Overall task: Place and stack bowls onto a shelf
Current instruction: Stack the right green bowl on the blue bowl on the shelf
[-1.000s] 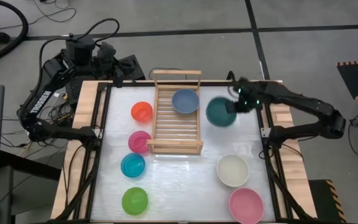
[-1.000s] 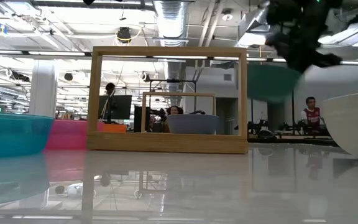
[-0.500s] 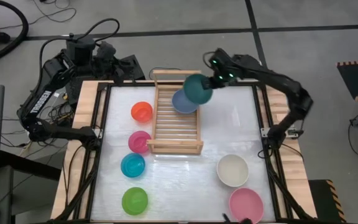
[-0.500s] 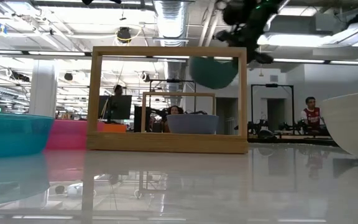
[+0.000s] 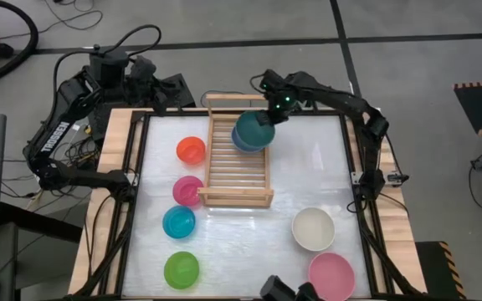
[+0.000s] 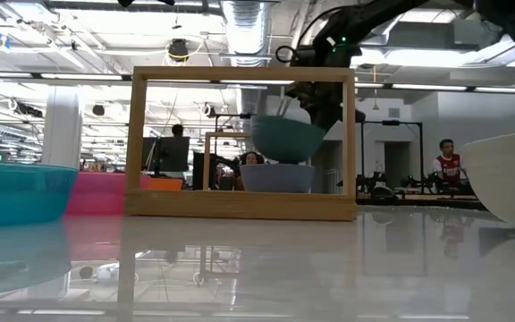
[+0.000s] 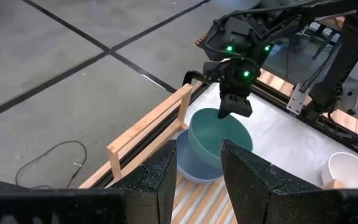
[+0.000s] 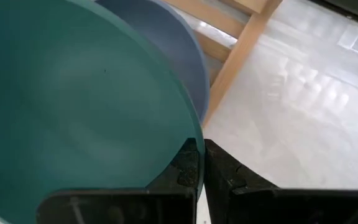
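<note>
The teal bowl hangs off-centre over the grey-blue bowl (image 5: 240,143). Next, my right gripper lets go of the teal bowl, then pushes down on its near rim (image 5: 270,126) with closed fingers until it nests level.
The dark teal bowl (image 5: 250,132) hangs open side up over the grey-blue bowl (image 5: 239,144). The grey-blue bowl stands on the slats at the far end of the wooden shelf (image 5: 239,171). My right gripper (image 5: 270,117) is shut on the teal bowl, at the side toward the table's far right. In the low view the teal bowl (image 6: 284,138) sits just above the grey-blue bowl (image 6: 275,178); I cannot tell whether they touch. My left gripper (image 7: 197,180) waits beyond the table's far left corner, open and empty. My right gripper pinches the teal bowl's rim (image 8: 194,142), one finger (image 8: 188,167) inside the bowl and the other (image 8: 224,172) outside its wall. The fingers slant steeply down from the table's far right. The bowl hangs below them, nearly level, over the grey-blue bowl.
Left of the shelf stand orange-red (image 5: 191,150), magenta (image 5: 187,190), cyan (image 5: 179,222) and lime green (image 5: 182,269) bowls in a row. A cream-white bowl (image 5: 314,228) and a pink bowl (image 5: 331,276) stand near the right front. The shelf's near slats are bare.
My right gripper has carried the teal bowl from right of the shelf toward the table's left and far edge, then down over the grey-blue bowl, rolling its wrist on the way. The bowl has stayed open side up and clear of the table.
</note>
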You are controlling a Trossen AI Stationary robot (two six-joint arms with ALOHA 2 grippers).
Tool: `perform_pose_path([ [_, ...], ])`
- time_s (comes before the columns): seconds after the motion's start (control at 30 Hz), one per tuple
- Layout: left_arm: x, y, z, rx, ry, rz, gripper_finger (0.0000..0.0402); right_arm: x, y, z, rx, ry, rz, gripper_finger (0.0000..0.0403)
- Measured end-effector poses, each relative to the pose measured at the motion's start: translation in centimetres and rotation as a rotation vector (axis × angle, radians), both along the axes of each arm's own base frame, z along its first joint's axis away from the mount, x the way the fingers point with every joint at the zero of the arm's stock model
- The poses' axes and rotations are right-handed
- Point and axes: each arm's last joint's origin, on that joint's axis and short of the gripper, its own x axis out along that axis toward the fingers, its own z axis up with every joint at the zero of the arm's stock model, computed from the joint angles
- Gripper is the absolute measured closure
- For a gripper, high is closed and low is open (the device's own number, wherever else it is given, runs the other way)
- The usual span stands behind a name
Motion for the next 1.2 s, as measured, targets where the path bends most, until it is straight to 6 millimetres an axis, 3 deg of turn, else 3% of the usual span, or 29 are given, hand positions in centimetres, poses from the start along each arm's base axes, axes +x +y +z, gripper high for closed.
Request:
perform_pose_path([
  [0.43,0.0,-0.01,-0.01,-0.001,0.0,0.0,0.0291,0.04,-0.45,0.11,-0.045,-0.007,-0.024,0.0374],
  [0.6,0.0,-0.01,-0.01,-0.002,0.0,0.001,0.0291,0.01,-0.5,0.11,-0.055,0.002,-0.039,0.0352],
  [0.87,0.0,-0.01,-0.01,-0.004,-0.001,0.002,0.0291,0.55,-0.53,0.27,-0.087,-0.039,-0.026,0.0349],
  [1.2,0.01,0.01,-0.01,-0.006,-0.003,0.003,0.0291,0.58,-0.46,0.27,-0.065,-0.054,-0.006,0.0297],
])
